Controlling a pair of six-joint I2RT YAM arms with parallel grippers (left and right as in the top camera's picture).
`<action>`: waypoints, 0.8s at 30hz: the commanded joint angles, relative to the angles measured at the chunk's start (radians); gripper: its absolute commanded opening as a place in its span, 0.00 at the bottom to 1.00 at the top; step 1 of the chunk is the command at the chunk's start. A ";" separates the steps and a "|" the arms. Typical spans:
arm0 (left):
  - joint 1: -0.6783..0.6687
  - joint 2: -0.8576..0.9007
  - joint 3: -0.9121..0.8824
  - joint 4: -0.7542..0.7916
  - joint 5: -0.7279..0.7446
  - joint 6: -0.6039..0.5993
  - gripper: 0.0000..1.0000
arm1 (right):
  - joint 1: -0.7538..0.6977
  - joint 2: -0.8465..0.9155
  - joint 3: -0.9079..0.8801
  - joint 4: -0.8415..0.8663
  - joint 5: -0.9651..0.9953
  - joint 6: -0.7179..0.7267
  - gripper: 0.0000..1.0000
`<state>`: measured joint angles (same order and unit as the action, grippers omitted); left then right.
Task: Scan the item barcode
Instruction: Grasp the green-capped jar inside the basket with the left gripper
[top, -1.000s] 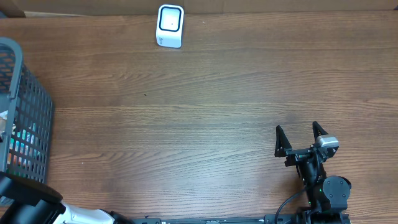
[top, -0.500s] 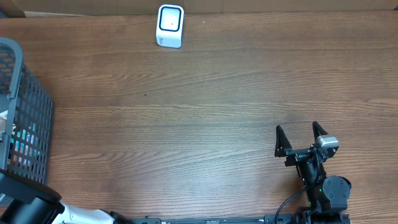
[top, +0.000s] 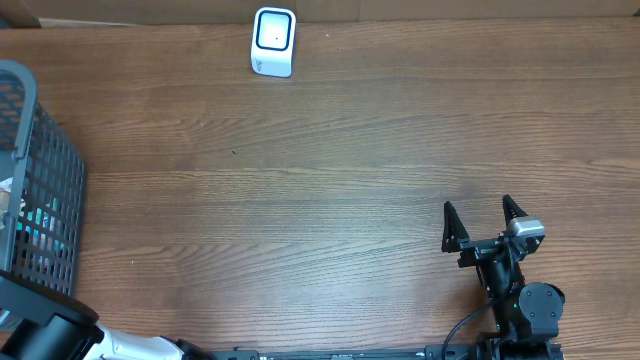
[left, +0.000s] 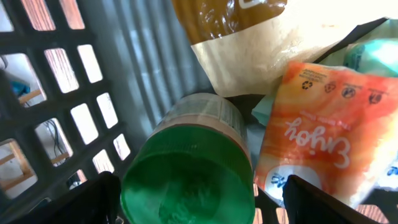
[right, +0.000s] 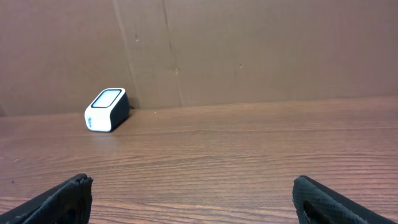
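Observation:
The jar's green lid (left: 134, 186) touches the finger nearest the basket's side, so I should open my left gripper wider and centre it over the jar before closing.
My left gripper (left: 200, 206) is down inside the dark mesh basket (top: 52, 180), open, its jaws standing on either side of a green-lidded jar (left: 186, 177). A gap shows between the right jaw and the lid. Beside the jar lie an orange pouch (left: 323, 137) and a brown and cream packet (left: 267, 53). No barcode shows on any of them. The white scanner (top: 273, 41) stands at the table's far edge, also seen as the scanner (right: 107, 109) in the right wrist view. My right gripper (top: 485, 222) rests open and empty near the front right.
The basket wall (left: 56, 106) is close on the left of the jar. A teal packet (left: 373, 53) peeks out at the right. A brown cardboard wall (right: 249, 50) rises behind the scanner. Part of my left arm's wrist and forearm shows at the bottom left corner.
The colours seen through the basket mesh in the overhead view shift slightly. The right arm has not moved.

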<state>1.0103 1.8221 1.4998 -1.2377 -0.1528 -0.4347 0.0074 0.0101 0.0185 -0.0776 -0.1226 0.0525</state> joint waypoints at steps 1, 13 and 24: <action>0.005 0.006 -0.051 0.010 0.015 0.017 0.83 | 0.006 -0.007 -0.011 0.004 0.010 0.000 1.00; 0.004 0.006 -0.149 0.083 0.031 0.000 0.73 | 0.006 -0.007 -0.010 0.004 0.010 0.000 1.00; 0.003 0.005 -0.071 0.033 0.097 0.028 0.73 | 0.006 -0.007 -0.011 0.004 0.010 0.000 1.00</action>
<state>1.0172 1.7969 1.4223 -1.1625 -0.1787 -0.4347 0.0074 0.0101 0.0185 -0.0772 -0.1230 0.0521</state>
